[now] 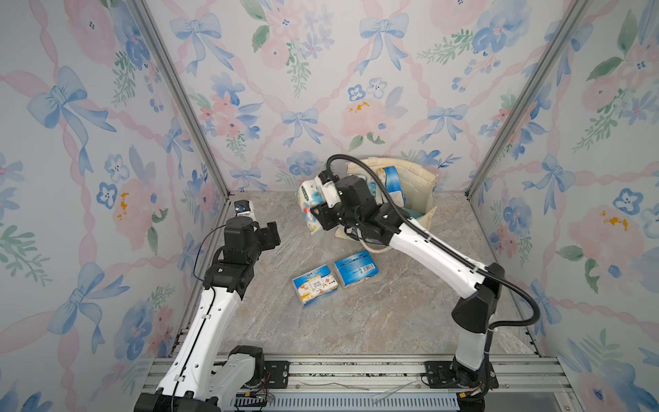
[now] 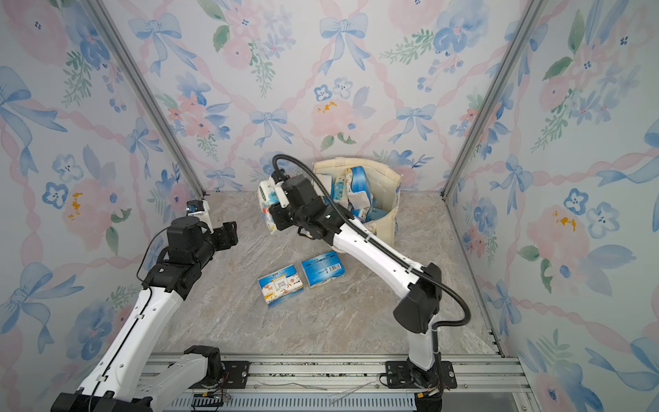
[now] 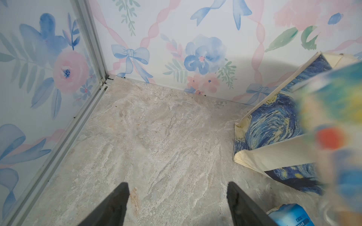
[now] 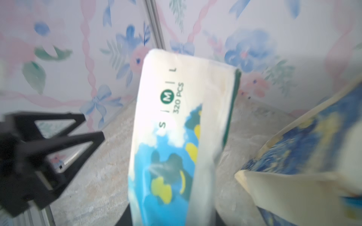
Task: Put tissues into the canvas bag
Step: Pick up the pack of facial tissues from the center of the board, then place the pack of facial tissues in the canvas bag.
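Observation:
The canvas bag's end beside the held pack is crowded with tissues, so the robot's right gripper should take the pack over them and into the empty far end (image 2: 386,195).
The cream canvas bag (image 1: 413,171) (image 2: 387,167) stands open at the back of the table, and several tissues (image 1: 390,182) (image 2: 356,185) lie inside it. Just left of the bag and above the table, my right gripper (image 1: 315,208) (image 2: 274,210) is shut on a blue-and-white tissue pack (image 1: 308,199) (image 4: 176,127), held on end. Two more packs (image 1: 315,284) (image 1: 356,268) lie flat mid-table. The back left corner is bare. My left gripper (image 1: 269,233) (image 3: 178,187) hangs open and empty just in front of it.
Floral walls with aluminium corner posts (image 1: 199,117) close in the marble table (image 1: 356,321) on three sides. The bag's painted blue-and-yellow side (image 3: 274,117) (image 4: 313,146) faces the left arm. One bag handle (image 1: 371,246) droops onto the table under the right arm.

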Controlling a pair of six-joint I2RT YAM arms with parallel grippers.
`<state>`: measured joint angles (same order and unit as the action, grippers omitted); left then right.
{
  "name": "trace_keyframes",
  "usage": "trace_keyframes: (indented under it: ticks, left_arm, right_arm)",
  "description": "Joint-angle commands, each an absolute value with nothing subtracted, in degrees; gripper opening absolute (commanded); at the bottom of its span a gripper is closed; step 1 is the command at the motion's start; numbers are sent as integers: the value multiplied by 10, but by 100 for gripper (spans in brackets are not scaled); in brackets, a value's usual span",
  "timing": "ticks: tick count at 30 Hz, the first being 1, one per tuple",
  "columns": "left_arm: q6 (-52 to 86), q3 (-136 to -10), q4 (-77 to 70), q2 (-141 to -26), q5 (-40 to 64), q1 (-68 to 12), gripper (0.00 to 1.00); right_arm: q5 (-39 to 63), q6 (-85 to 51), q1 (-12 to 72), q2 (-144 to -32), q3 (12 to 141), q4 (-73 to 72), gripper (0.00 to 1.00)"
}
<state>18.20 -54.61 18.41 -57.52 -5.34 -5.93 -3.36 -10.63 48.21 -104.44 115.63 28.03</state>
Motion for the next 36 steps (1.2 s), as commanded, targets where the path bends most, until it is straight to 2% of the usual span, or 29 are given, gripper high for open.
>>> trace_keyframes:
  ticks: [1, 7, 12, 17, 30, 36]
  left_arm:
    - [170, -561, 207, -601, -10, -59, 81]
    - [153, -576, 221, -638, -24, -98, 82]
    - [155, -593, 227, -663, -25, -117, 82]
    - [145, -616, 260, -691, -30, -140, 83]
    - [137, -615, 281, -740, -32, -173, 83]
    - [139, -624, 281, -754, -37, -182, 83]
  right_arm:
    - [-84, -40, 446, -970, 1125, 267, 34]
    - [-134, 1, 349, -916, 1107, 339, 34]
    - [-205, 7, 292, -969, 1132, 386, 34]
    - [-309, 19, 273, -1022, 1133, 386, 34]
    - [-338, 24, 239, -1037, 1096, 332, 34]
    - [-289, 25, 224, -983, 1057, 298, 34]
